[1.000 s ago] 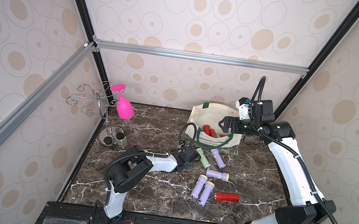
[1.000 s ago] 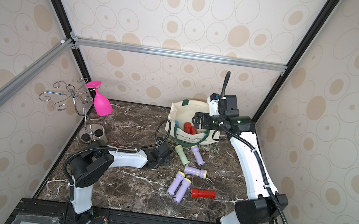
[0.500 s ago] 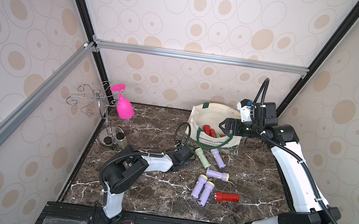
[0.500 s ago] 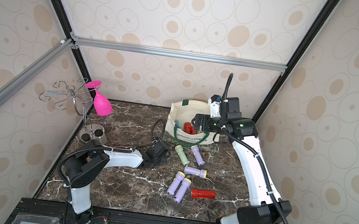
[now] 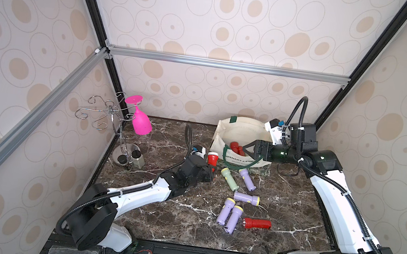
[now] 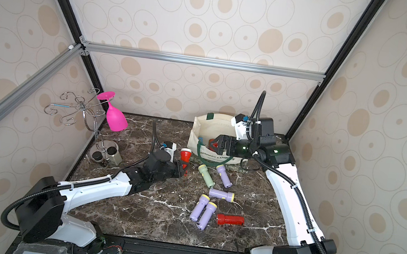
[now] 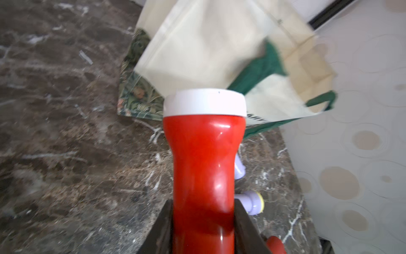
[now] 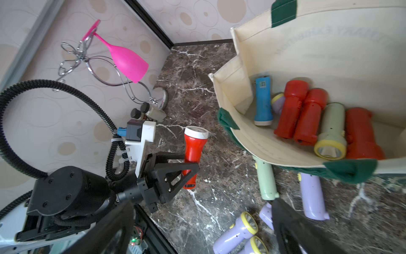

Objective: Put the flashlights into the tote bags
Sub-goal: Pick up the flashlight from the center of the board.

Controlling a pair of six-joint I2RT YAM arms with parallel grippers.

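Note:
My gripper will leave the white-headed red flashlight resting slanted on top of other flashlights when I lower it in, because they crowd the cream tote bag's bottom.
My left gripper is shut on the body of a red flashlight with a white head, just left of the cream tote bag. Both top views show the grip. My right gripper hangs open over the bag's mouth, holding nothing. Inside the bag lie a blue flashlight, several red ones and a pale green one. On the marble in front lie a pale green flashlight, several lilac ones and a red one.
A pink goblet hangs upside down on a wire rack at the back left. Small jars stand by the rack's base. Patterned walls and black posts close in the table on three sides.
My left gripper has shut on the red flashlight, whose white head now points toward the bag. My right gripper has stayed open over the bag and shifted slightly.

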